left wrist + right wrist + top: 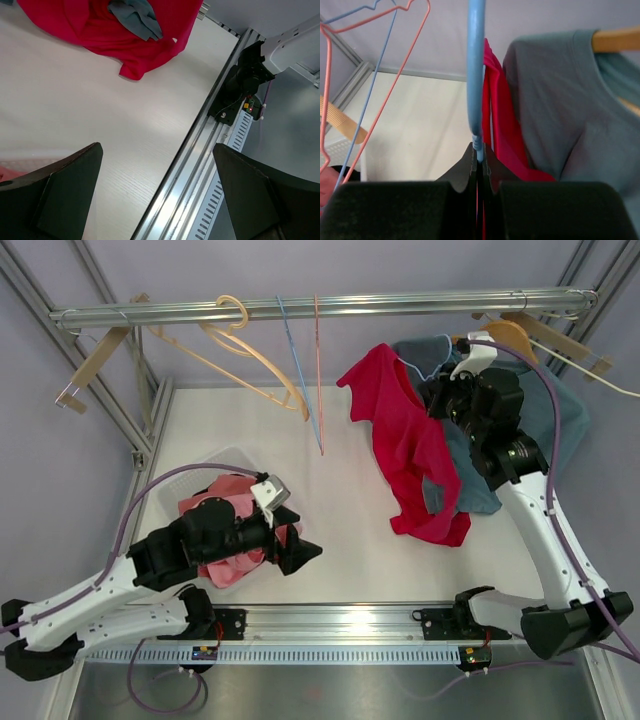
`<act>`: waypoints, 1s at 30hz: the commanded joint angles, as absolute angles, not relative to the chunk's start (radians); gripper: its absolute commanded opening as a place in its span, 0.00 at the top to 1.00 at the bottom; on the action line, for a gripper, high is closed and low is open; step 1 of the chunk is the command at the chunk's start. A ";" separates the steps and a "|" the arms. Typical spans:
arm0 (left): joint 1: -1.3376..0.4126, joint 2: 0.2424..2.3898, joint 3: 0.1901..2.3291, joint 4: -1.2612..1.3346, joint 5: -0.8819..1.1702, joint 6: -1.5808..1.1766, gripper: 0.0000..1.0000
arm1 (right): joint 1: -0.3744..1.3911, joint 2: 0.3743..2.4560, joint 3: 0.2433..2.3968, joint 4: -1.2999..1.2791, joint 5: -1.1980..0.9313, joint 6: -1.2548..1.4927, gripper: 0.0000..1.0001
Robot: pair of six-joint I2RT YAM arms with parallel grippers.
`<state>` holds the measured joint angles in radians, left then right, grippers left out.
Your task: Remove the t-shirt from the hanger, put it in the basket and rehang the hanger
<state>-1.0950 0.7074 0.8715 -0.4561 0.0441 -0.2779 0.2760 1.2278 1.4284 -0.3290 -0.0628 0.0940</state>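
The red t-shirt (pixel 402 443) droops from one end of the light blue hanger (pixel 407 365), so I expect the t-shirt to slide clean off when I pull it away.
A red t-shirt (pixel 405 440) hangs from its hanger below the rail, its hem draped onto the table; it also shows in the left wrist view (pixel 95 30) and the right wrist view (pixel 497 115). My right gripper (pixel 442 398) is shut on the neck of the light blue hanger (pixel 475 75) that carries the shirt; in the top view part of that hanger shows beside the gripper. My left gripper (pixel 298 538) is open and empty (pixel 157 150), low over the table beside the basket, well left of the shirt.
A grey-teal t-shirt (pixel 560 410) hangs on a wooden hanger (pixel 615 40) just right of the red one. Several empty hangers, wood, blue and pink wire (pixel 300 370), hang on the metal rail (pixel 330 308). A white basket (pixel 215 455) holds pink clothes (pixel 225 530).
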 commanded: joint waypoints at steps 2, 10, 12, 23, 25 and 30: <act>-1.097 0.756 0.931 -0.358 0.139 -0.370 0.01 | 0.385 1.071 1.341 -0.170 0.194 0.235 1.00; -1.348 0.989 1.035 -0.235 -0.147 -0.407 0.01 | 0.697 0.997 1.315 -0.140 0.504 0.290 1.00; -1.408 1.090 1.098 -0.207 -0.212 -0.385 0.01 | 0.724 0.986 1.316 -0.126 0.525 0.299 1.00; -1.497 1.377 1.295 -0.130 -0.354 -0.362 0.01 | 0.779 0.936 1.327 -0.109 0.442 0.313 1.00; -1.503 1.399 1.313 -0.132 -0.388 -0.351 0.03 | 0.784 0.927 1.319 -0.118 0.414 0.321 1.00; -1.506 1.462 1.333 -0.121 -0.537 -0.308 0.04 | 0.798 0.878 1.282 -0.118 0.376 0.348 1.00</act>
